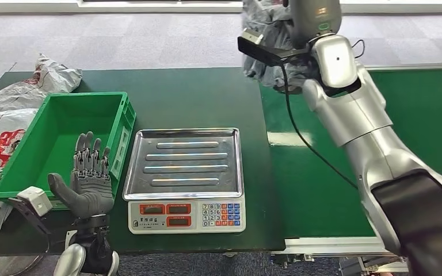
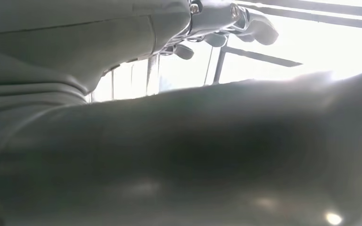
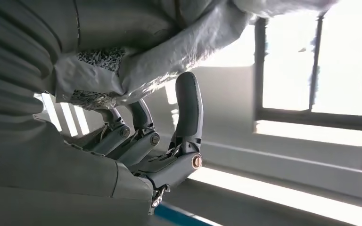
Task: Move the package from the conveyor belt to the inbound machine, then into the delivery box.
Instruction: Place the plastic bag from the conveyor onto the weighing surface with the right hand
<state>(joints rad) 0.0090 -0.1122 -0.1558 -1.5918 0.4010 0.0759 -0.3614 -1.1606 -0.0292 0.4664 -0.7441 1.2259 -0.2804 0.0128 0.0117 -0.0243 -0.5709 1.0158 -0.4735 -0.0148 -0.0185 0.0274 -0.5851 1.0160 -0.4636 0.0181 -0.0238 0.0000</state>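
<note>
My gripper has the grey package (image 1: pixel 269 75) hanging in loose, crumpled folds (image 1: pixel 262 20), so the package will sag and drape over the green delivery box's rim when I carry it there.
A crumpled grey package (image 1: pixel 265 40) hangs high above the seam between the dark table and the green conveyor belt (image 1: pixel 426 126), held by my right hand (image 1: pixel 299 34), which is mostly hidden behind its wrist. In the right wrist view the fingers (image 3: pixel 188 108) curl into the grey package (image 3: pixel 169 42). The inbound machine is a scale with a steel tray (image 1: pixel 184 164), bare, at the table's front. The green delivery box (image 1: pixel 29 172) stands to its left, with nothing in it. My left hand (image 1: pixel 89 178) stands upright at the box's near right corner, fingers apart, holding nothing.
Several white and grey packages (image 1: pixel 11 115) lie left of the green box. The scale's keypad and displays (image 1: pixel 187 214) face the table's front edge. Grey carpet lies beyond the table.
</note>
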